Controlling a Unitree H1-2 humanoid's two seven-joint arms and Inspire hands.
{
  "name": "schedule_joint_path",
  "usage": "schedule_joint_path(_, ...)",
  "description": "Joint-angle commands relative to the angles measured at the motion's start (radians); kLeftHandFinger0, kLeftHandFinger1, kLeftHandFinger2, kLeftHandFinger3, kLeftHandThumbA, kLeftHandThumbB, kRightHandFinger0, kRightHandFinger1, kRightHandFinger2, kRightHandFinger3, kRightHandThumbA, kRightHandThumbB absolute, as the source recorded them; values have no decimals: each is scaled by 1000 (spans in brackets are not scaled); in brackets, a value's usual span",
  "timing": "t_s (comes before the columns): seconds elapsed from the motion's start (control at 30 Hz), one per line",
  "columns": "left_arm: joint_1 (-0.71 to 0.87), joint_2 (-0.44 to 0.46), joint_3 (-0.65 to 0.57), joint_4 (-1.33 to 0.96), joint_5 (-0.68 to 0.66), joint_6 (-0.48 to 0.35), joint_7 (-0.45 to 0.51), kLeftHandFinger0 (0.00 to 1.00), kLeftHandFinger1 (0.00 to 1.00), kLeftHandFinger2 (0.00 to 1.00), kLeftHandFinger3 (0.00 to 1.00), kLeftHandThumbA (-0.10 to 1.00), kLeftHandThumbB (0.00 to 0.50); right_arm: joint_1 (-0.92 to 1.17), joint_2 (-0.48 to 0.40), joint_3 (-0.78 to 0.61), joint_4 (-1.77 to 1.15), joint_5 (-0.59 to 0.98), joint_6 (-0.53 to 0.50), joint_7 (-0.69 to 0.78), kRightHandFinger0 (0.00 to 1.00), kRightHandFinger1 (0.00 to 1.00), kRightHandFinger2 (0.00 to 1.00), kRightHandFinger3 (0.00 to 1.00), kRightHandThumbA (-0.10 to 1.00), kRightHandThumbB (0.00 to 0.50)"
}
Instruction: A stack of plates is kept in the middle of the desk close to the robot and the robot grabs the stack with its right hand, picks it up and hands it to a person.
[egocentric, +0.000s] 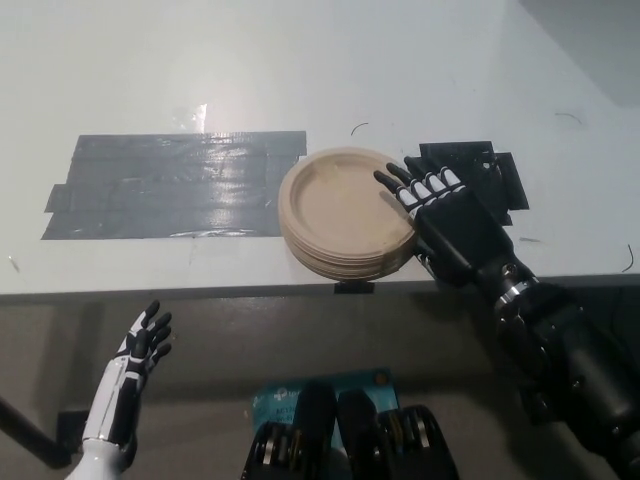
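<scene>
I expect the stack of plates (345, 205) to come up together as one block when I lift it, because the plate rims (346, 268) sit closely nested along the front.
A stack of tan paper plates (345, 214) sits near the front edge of the white desk (300, 70), in the middle. My black right hand (445, 215) presses against the stack's right side, fingers spread over the rim and onto the top plate. It does not enclose the stack. My white left hand (135, 365) hangs below the desk edge at the lower left, fingers apart and holding nothing.
A wide patch of dark tape (170, 185) covers the desk left of the plates, touching the stack's edge. A smaller black tape patch (480, 170) lies behind my right hand. The desk's front edge (200, 293) runs just under the stack.
</scene>
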Motion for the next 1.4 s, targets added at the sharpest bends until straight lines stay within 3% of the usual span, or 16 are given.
schedule_joint_path(0.0, -16, 20, 0, -32, 13, -4, -12, 1000, 1000, 1000, 1000, 1000, 0, -23, 0, 10, 8, 41, -53, -18, 1000, 1000, 1000, 1000, 1000, 500)
schedule_joint_path(0.43, -47, 22, -2, -32, 12, 13, -15, 1000, 1000, 1000, 1000, 1000, 0, -62, 1, 20, 53, 98, -102, 29, 1000, 1000, 1000, 1000, 888, 500)
schedule_joint_path(0.5, -55, 23, -3, -31, 12, 12, -15, 1000, 1000, 1000, 1000, 1000, 0, -85, 8, 26, 90, 105, -117, 25, 1000, 1000, 1000, 1000, 821, 500)
schedule_joint_path(0.53, -57, 23, -4, -29, 12, 10, -16, 1000, 1000, 1000, 1000, 1000, 0, -95, 12, 28, 108, 103, -120, 18, 1000, 1000, 1000, 1000, 657, 500)
schedule_joint_path(0.6, -62, 23, -6, -26, 11, 9, -18, 1000, 1000, 1000, 1000, 1000, 0, -121, 19, 42, 157, 82, -124, -19, 1000, 1000, 1000, 1000, 545, 500)
schedule_joint_path(0.63, -63, 23, -7, -26, 11, 11, -18, 1000, 1000, 1000, 1000, 1000, 0, -130, 20, 49, 176, 67, -124, -40, 1000, 1000, 1000, 1000, 545, 500)
schedule_joint_path(0.67, -64, 21, -7, -27, 9, 13, -18, 1000, 1000, 1000, 1000, 1000, 0, -155, 29, 75, 238, 20, -114, -120, 816, 852, 923, 941, 327, 500)
schedule_joint_path(0.7, -65, 20, -10, -24, 13, 10, -17, 1000, 1000, 1000, 1000, 1000, 0, -182, 47, 106, 326, -29, -87, -228, 255, 266, 411, 559, 27, 418)
schedule_joint_path(0.73, -67, 18, -13, -21, 18, 5, -16, 1000, 1000, 1000, 1000, 1000, 0, -213, 67, 144, 431, -83, -55, -356, 51, 101, 309, 392, -75, 365)
schedule_joint_path(0.77, -68, 17, -15, -20, 19, 6, -16, 1000, 1000, 1000, 1000, 1000, 0, -233, 76, 165, 490, -91, -57, -398, 10, 20, 310, 319, -95, 309)
schedule_joint_path(0.8, -69, 17, -16, -20, 18, 7, -17, 1000, 1000, 1000, 1000, 1000, 0, -244, 81, 176, 523, -93, -62, -417, 10, 20, 310, 319, -95, 309)
schedule_joint_path(0.83, -75, 18, -17, -22, 16, 10, -19, 1000, 1000, 1000, 1000, 1000, 0, -266, 88, 192, 576, -91, -73, -440, 0, 32, 383, 442, -100, 311)
schedule_joint_path(0.87, -83, 20, -18, -23, 16, 12, -21, 1000, 1000, 1000, 1000, 1000, 0, -278, 88, 198, 595, -87, -80, -451, 0, 26, 388, 480, -100, 310)
schedule_joint_path(0.93, -93, 22, -20, -27, 22, 22, -21, 1000, 1000, 1000, 1000, 1000, 0, -296, 90, 205, 631, -73, -99, -481, 0, 4, 360, 591, -100, 321)
schedule_joint_path(1.0, -103, 23, -21, -26, 20, 23, -23, 1000, 1000, 1000, 1000, 1000, 0, -310, 92, 202, 655, -56, -123, -512, 0, 0, 307, 621, -100, 319)
schedule_joint_path(1.37, -130, 23, -27, -6, 40, 6, -15, 1000, 1000, 1000, 1000, 1000, 0, -325, 83, 218, 727, -8, -171, -693, 0, 0, 173, 396, -100, 320)
